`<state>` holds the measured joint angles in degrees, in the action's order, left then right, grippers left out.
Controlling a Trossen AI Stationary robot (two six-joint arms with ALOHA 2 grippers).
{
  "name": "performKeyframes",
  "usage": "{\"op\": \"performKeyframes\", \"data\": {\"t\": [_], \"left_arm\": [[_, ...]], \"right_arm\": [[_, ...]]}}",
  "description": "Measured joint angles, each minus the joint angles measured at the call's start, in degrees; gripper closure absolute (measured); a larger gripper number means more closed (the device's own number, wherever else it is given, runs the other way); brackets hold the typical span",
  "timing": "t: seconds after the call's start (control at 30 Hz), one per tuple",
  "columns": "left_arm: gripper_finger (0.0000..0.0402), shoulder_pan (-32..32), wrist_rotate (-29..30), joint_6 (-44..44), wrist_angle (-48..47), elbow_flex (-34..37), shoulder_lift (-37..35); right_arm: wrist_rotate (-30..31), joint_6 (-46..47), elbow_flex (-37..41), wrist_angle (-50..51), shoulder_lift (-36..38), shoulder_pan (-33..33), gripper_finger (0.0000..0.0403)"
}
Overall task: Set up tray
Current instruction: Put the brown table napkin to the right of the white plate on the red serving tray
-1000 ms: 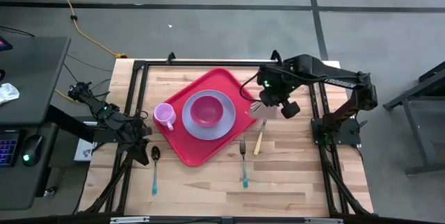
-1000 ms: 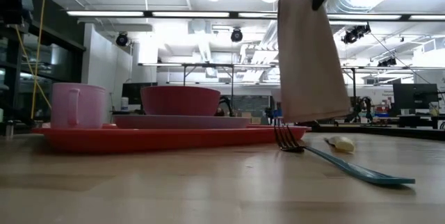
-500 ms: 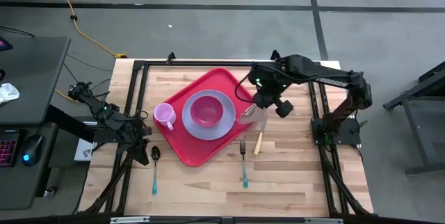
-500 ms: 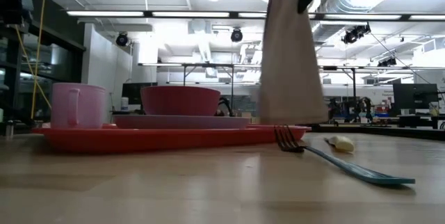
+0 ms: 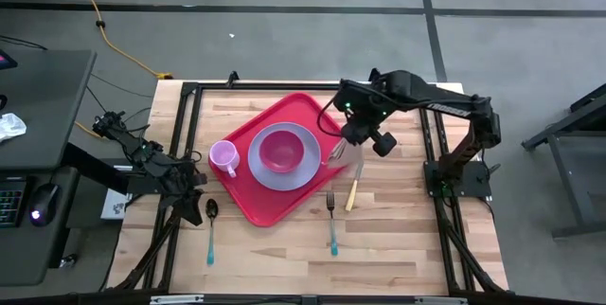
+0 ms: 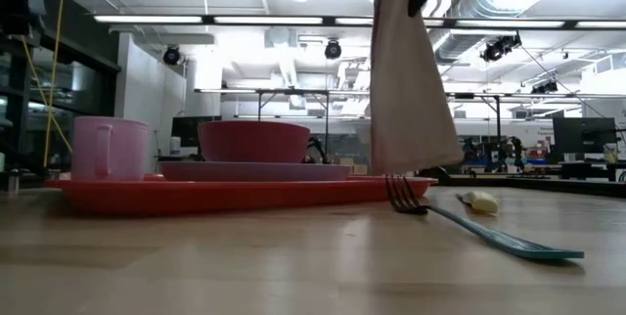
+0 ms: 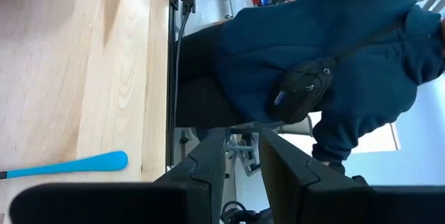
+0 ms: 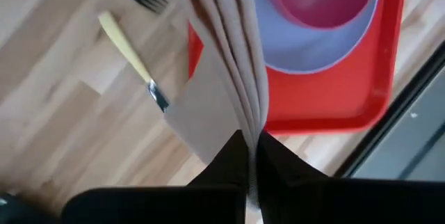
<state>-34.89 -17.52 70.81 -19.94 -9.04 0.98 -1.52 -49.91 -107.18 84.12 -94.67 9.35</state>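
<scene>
The napkin hangs past the tray's rim and over the knife's blade [image 5: 359,170]. Next, my right gripper moves the napkin farther outward and puts it in the tray [image 5: 320,126] next to the plate.
The red tray [image 5: 248,188] lies mid-table and carries a lavender plate [image 5: 305,169] with a dark pink bowl [image 5: 281,151] on it, and a pink cup [image 5: 223,157] at its left end. My right gripper [image 5: 352,140] hangs above the tray's right edge, shut on a folded tan napkin [image 6: 406,90], which shows in the right wrist view as the tan napkin [image 8: 222,57]. My left gripper [image 7: 243,165] waits open at the table's left edge, with nothing between its fingers. My right gripper pinches the napkin's top edge [image 8: 248,123] between its two fingers, several folded layers together. The fingers come from above, pointing down. The napkin hangs below them, lifted clear, its lower edge [image 6: 411,166] just above the tray's rim and the fork.
A yellow-handled knife [image 5: 352,191] and a blue-handled fork [image 5: 331,220] lie on the wood right of the tray. A blue-handled spoon [image 5: 210,229] lies near the left arm. A person in a blue top [image 7: 327,50] stands beyond the table's edge.
My right gripper has gone a little toward the table's left edge, over the tray's right edge, and its wrist has rolled. The napkin has swung along with it and turned about, still hanging clear.
</scene>
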Motion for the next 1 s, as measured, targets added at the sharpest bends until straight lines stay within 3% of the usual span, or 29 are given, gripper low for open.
{"op": "performKeyframes", "data": {"t": [0.3,0.77,1.0], "left_arm": [[0.0284,0.0,0.0,0.0,0.0,0.0,0.0],[0.0284,0.0,0.1,0.0,0.0,0.0,0.0],[0.0284,0.0,0.2,0.0,0.1,0.0,0.0]], "right_arm": [[-4.2,-0.5,-0.3,3.7,0.1,0.0,0.0403],[-0.5,-6.9,12.0,-8.0,0.0,1.5,0.0403],[1.0,-7.6,14.3,-14.6,0.0,3.7,0.0403]]}}
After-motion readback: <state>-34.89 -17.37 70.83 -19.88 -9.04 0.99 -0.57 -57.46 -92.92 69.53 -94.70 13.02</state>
